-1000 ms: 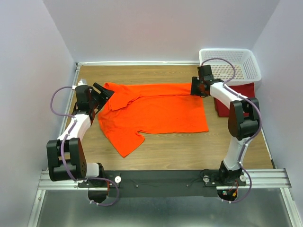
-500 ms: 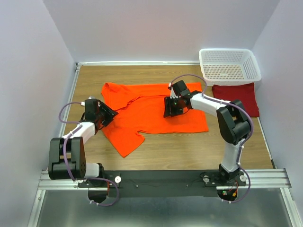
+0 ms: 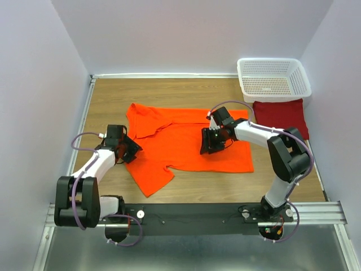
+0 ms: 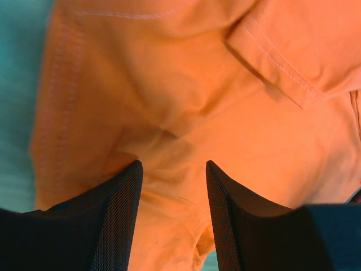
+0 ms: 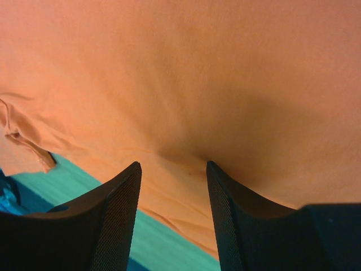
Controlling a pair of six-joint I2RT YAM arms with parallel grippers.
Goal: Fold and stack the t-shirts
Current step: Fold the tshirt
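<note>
The folded-in sleeve's cuff point(image 3: 148, 135) lies slanted on the orange t-shirt, so next my left gripper takes the cuff's outer corner point(image 3: 137, 137) while my right gripper straightens the other end.
The bright orange t-shirt point(image 3: 180, 141) lies spread on the wooden table, one sleeve pointing toward the near edge. My left gripper point(image 3: 133, 150) is at its left edge and my right gripper point(image 3: 210, 144) is over its middle. In the left wrist view the left gripper point(image 4: 174, 166) stands open, tips down on rumpled orange cloth point(image 4: 169, 84). The right wrist view shows the right gripper point(image 5: 174, 166) open too, tips on the orange cloth point(image 5: 197, 73) near its hem. The dark red t-shirt point(image 3: 280, 114) lies folded at the right.
A white mesh basket point(image 3: 273, 79) stands at the back right corner, just behind the dark red shirt. Bare table point(image 3: 169, 90) lies beyond the orange shirt. Pale walls close in the left, back and right sides.
Both grippers came toward the near edge, the right one from the shirt's far right corner to its middle. The orange shirt slid nearer and flattened. The left jaws narrowed.
</note>
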